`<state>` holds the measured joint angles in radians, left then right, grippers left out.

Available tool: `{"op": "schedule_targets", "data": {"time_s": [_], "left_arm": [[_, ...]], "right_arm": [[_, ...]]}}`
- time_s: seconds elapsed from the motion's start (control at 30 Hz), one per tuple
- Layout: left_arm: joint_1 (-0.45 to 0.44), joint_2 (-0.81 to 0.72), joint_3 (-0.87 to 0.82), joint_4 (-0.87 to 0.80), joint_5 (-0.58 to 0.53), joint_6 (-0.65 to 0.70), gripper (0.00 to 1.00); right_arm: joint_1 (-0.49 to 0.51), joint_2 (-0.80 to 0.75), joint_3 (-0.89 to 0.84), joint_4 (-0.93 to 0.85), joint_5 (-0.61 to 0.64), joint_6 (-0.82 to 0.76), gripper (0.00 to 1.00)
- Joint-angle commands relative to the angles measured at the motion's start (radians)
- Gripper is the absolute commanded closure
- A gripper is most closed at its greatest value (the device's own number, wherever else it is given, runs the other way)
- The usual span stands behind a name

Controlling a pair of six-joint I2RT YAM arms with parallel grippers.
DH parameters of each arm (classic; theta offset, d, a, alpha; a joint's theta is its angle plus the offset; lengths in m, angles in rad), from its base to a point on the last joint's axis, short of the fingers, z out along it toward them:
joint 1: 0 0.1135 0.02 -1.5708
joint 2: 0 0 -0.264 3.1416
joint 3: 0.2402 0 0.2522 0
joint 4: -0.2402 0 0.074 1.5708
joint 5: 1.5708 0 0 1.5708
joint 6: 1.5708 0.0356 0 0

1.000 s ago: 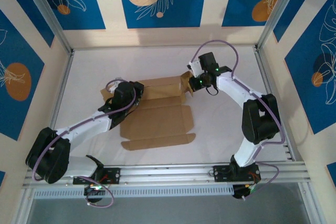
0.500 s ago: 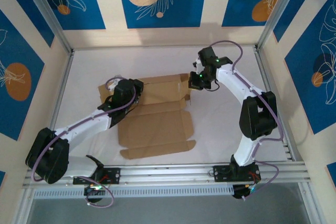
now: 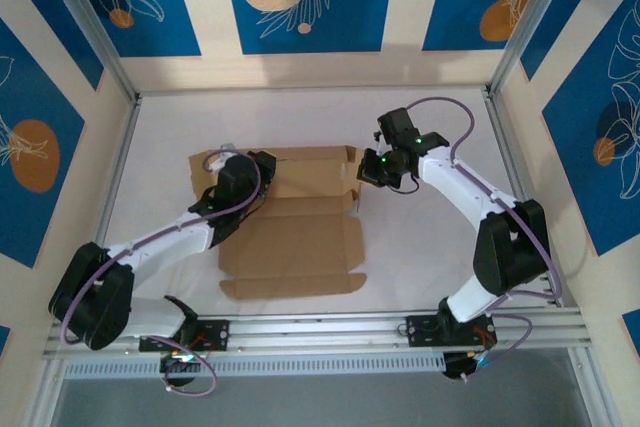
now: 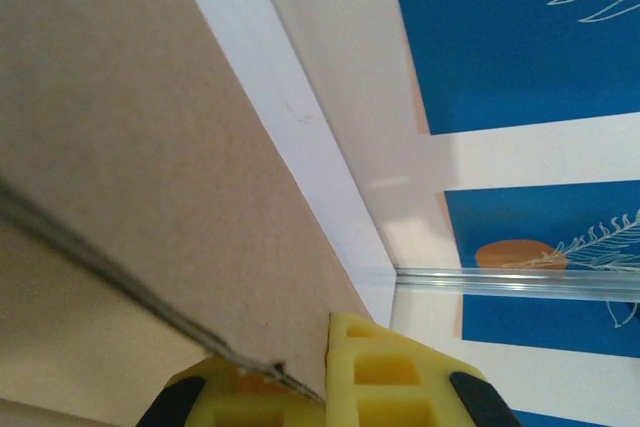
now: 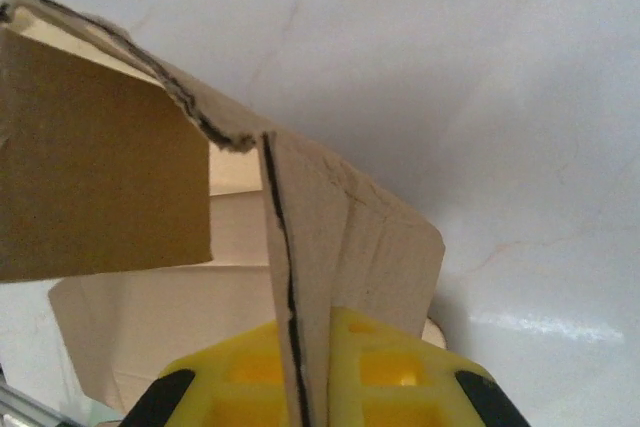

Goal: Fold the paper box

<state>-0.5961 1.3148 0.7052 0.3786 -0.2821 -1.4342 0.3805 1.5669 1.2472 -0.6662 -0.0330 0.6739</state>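
Note:
I should pull the box's far panel [image 3: 308, 178] upright with my left gripper, because it leans back from the box's base, and hold it while my right gripper folds the box's side flap [image 3: 353, 166] inward.
The paper box [image 3: 295, 237] is a brown die-cut cardboard sheet lying mostly flat on the white table, its far panel [image 3: 305, 169] raised. My left gripper [image 3: 243, 179] is shut on the far panel's left part; in the left wrist view the cardboard [image 4: 130, 167] runs down between the yellow fingers [image 4: 385, 372]. My right gripper [image 3: 372, 169] is shut on the side flap at the box's far right corner [image 3: 353, 159]. The right wrist view shows that flap [image 5: 330, 247] pinched edge-on between yellow fingers [image 5: 390, 372], with another flap [image 5: 100, 177] at left.
The white table [image 3: 420, 237] is fenced by an aluminium frame, with posts at the far corners [image 3: 130, 97] and a rail along the near edge [image 3: 320, 329]. Blue patterned walls surround it. Open table lies right of the box and behind it.
The right arm has turned the box slightly clockwise while the left arm held nearly still. The right gripper moved down and slightly right with the flap; the box's near edge slid left and the sheet straightened.

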Motion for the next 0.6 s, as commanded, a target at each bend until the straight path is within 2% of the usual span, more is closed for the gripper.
{"op": "schedule_targets", "data": {"time_s": [0.0,0.2,0.37,0.57], "left_arm": [[-0.002,0.021,-0.009,0.107,-0.058,0.064,1.00],[0.000,0.061,-0.006,0.239,-0.086,0.099,1.00],[0.001,0.120,-0.025,0.410,-0.068,0.129,1.00],[0.000,0.171,-0.105,0.631,-0.058,0.152,1.00]], "right_arm": [[-0.020,-0.064,0.030,0.072,0.041,0.030,0.89],[-0.038,-0.031,0.060,0.100,-0.001,0.141,0.89],[-0.038,-0.062,-0.067,0.281,-0.007,0.187,0.88],[0.016,-0.186,-0.283,0.503,0.079,0.087,0.86]]}}
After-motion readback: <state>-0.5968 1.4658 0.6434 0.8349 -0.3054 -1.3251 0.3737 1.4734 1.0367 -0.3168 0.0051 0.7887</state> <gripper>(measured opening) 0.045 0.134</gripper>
